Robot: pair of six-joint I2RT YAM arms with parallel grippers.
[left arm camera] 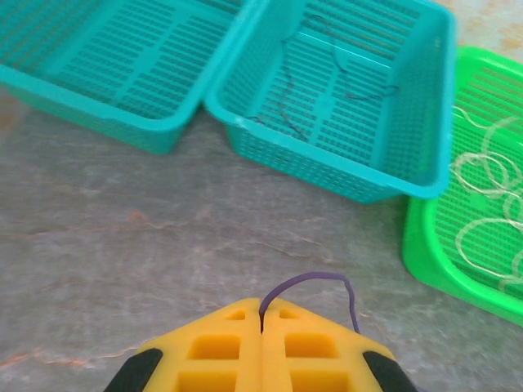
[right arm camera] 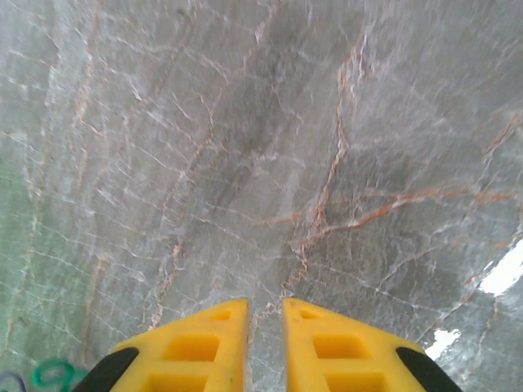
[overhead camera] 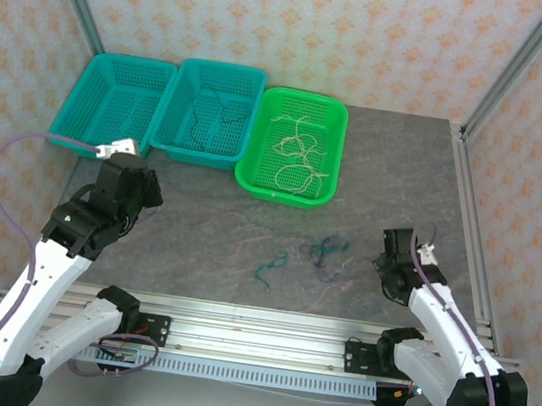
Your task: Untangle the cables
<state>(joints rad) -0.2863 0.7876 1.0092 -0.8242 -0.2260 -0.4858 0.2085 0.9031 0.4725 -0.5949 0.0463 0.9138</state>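
My left gripper is holding the purple cable (left arm camera: 315, 276) far from the tangle, so next I raise the tangle (overhead camera: 325, 249) with my right gripper for my left gripper to loosen.
My left gripper (left arm camera: 261, 309) is shut on a thin purple cable (left arm camera: 315, 279) that arches out of its yellow fingertips and drops to the right. In the top view the left gripper (overhead camera: 142, 183) hovers over the table just in front of the teal baskets. A small tangle of green-teal and purple cables (overhead camera: 326, 250) lies mid-table, with a green squiggle (overhead camera: 268, 266) beside it. My right gripper (overhead camera: 389, 252) stands to the right of the tangle. Its fingers (right arm camera: 265, 314) are slightly apart over bare stone, and a green cable (right arm camera: 49, 374) shows at the lower left.
Three baskets line the back. The left teal basket (overhead camera: 113, 105) holds nothing that I can see. The middle teal basket (overhead camera: 208, 113) holds dark cables (left arm camera: 327, 82). The green basket (overhead camera: 294, 148) holds cream cables (left arm camera: 486, 188). A metal frame rail (overhead camera: 468, 205) runs along the right.
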